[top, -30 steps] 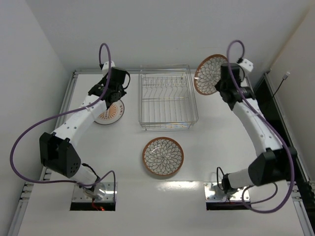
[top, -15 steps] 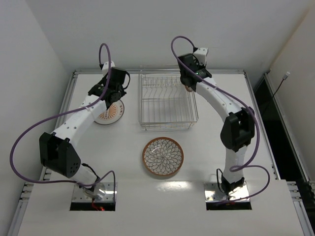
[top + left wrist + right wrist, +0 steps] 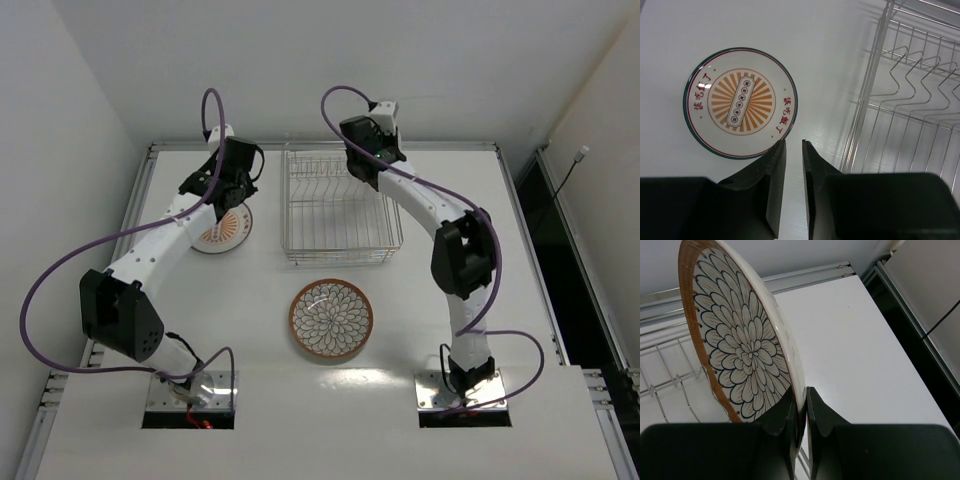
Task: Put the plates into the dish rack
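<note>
My right gripper goes on lowering the petal plate on edge [image 3: 746,345], lined up with the rack's wires [image 3: 684,394], until the wires keep it upright, then lets go.
My right gripper [image 3: 801,392] is shut on the lower rim of a brown-rimmed petal plate [image 3: 742,347] and holds it on edge over the back of the dish rack [image 3: 340,205], whose wires show below it [image 3: 670,385]. From above, the right gripper [image 3: 365,165] hides that plate. A second petal plate [image 3: 331,319] lies flat in front of the rack. The orange-striped plate [image 3: 740,102] lies flat left of the rack [image 3: 905,100]. My left gripper [image 3: 793,142] hovers empty just past that plate's near-right rim, its jaws a narrow slit apart; from above it [image 3: 235,192] sits over the plate [image 3: 222,228].
The table's raised metal edge [image 3: 150,190] runs along the left and back. A dark gap [image 3: 920,325] lies beyond the table's right edge. The right arm's links [image 3: 455,250] arc over the table to the right of the rack.
My right arm has swung from the table's right side to the rack's back right corner, carrying the petal plate. The left arm has not moved.
</note>
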Motion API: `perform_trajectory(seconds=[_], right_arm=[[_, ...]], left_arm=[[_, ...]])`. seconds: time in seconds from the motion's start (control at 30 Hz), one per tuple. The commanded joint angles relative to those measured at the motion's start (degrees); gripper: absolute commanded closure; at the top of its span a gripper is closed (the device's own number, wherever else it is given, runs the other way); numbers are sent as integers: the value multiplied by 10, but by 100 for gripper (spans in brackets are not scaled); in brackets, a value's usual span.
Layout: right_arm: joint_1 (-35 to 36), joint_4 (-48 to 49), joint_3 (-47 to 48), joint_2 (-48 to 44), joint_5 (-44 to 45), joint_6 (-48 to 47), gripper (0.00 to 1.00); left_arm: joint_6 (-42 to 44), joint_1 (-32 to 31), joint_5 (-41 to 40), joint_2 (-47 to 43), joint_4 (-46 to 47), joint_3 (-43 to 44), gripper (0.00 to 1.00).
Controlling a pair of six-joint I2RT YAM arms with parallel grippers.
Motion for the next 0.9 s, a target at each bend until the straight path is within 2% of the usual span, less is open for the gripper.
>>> perform_trajectory(seconds=[0.0, 0.2, 0.37, 0.6, 0.7, 0.73, 0.77, 0.83, 0.87], right_arm=[[10, 77, 15, -8, 61, -26, 100], [36, 139, -5, -1, 87, -83, 100], [73, 198, -5, 31, 164, -155, 100], [111, 213, 16, 89, 226, -196, 100], [111, 194, 22, 94, 226, -178, 92], [116, 184, 22, 94, 226, -166, 84], [116, 165, 22, 94, 226, -154, 69], [116, 140, 22, 83, 215, -119, 62], [116, 130, 22, 76, 203, -108, 55]], left_arm=[[-2, -4, 4, -4, 7, 4, 83], [-2, -4, 4, -4, 7, 4, 83], [-2, -4, 4, -4, 7, 4, 83], [-2, -4, 4, -4, 7, 4, 83], [-2, -4, 4, -4, 7, 4, 83], [-2, -4, 4, -4, 7, 4, 83], [-2, -4, 4, -4, 7, 4, 83], [-2, -4, 4, -4, 7, 4, 83], [-2, -4, 4, -4, 7, 4, 83]])
